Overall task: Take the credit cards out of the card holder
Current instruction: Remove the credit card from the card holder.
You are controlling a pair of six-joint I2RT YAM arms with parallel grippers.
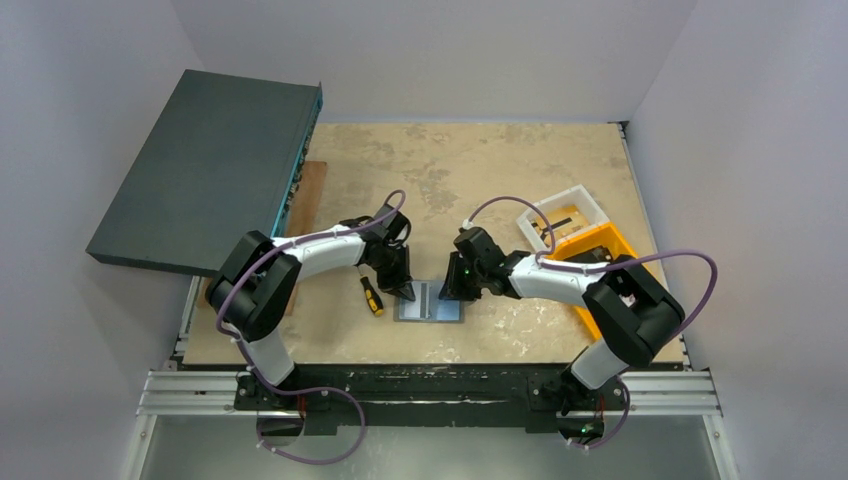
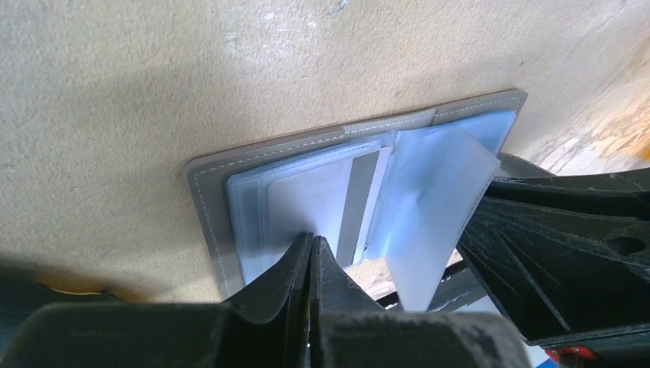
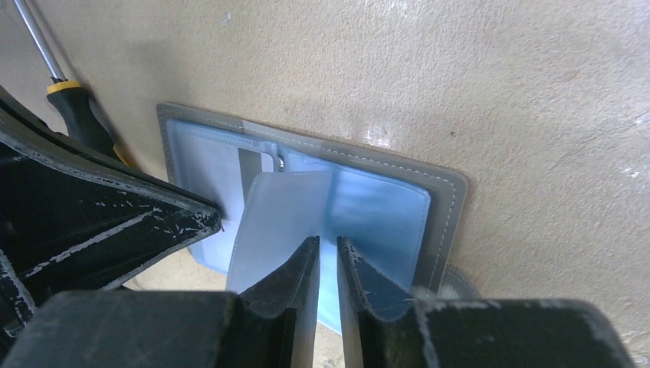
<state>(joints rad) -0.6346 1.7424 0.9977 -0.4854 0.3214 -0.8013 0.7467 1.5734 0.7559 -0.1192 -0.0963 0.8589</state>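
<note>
The left gripper's fingers are pressing on the striped card (image 2: pixel 313 205), so the left gripper should move back to the sleeve's outer edge (image 2: pixel 241 222) before the robot's right gripper pulls the card.
The grey card holder (image 1: pixel 430 301) lies open on the table between both grippers. Its pale blue plastic sleeves show in the left wrist view (image 2: pixel 306 184) and the right wrist view (image 3: pixel 383 207). A card with a grey stripe (image 2: pixel 360 192) sits in the left sleeve. My left gripper (image 2: pixel 313 239) is shut, its tips pressing on the left page. My right gripper (image 3: pixel 328 241) has its jaws a narrow gap apart. A raised sleeve leaf (image 3: pixel 280 215) stands outside that gap, just left of the fingers. In the top view the left gripper (image 1: pixel 405 289) and the right gripper (image 1: pixel 452 291) nearly touch.
A yellow-and-black screwdriver (image 1: pixel 371 295) lies just left of the card holder. A large dark flat box (image 1: pixel 210 165) overhangs the table's far left. An orange bin (image 1: pixel 605 255) and a white tray (image 1: pixel 560 215) stand at the right.
</note>
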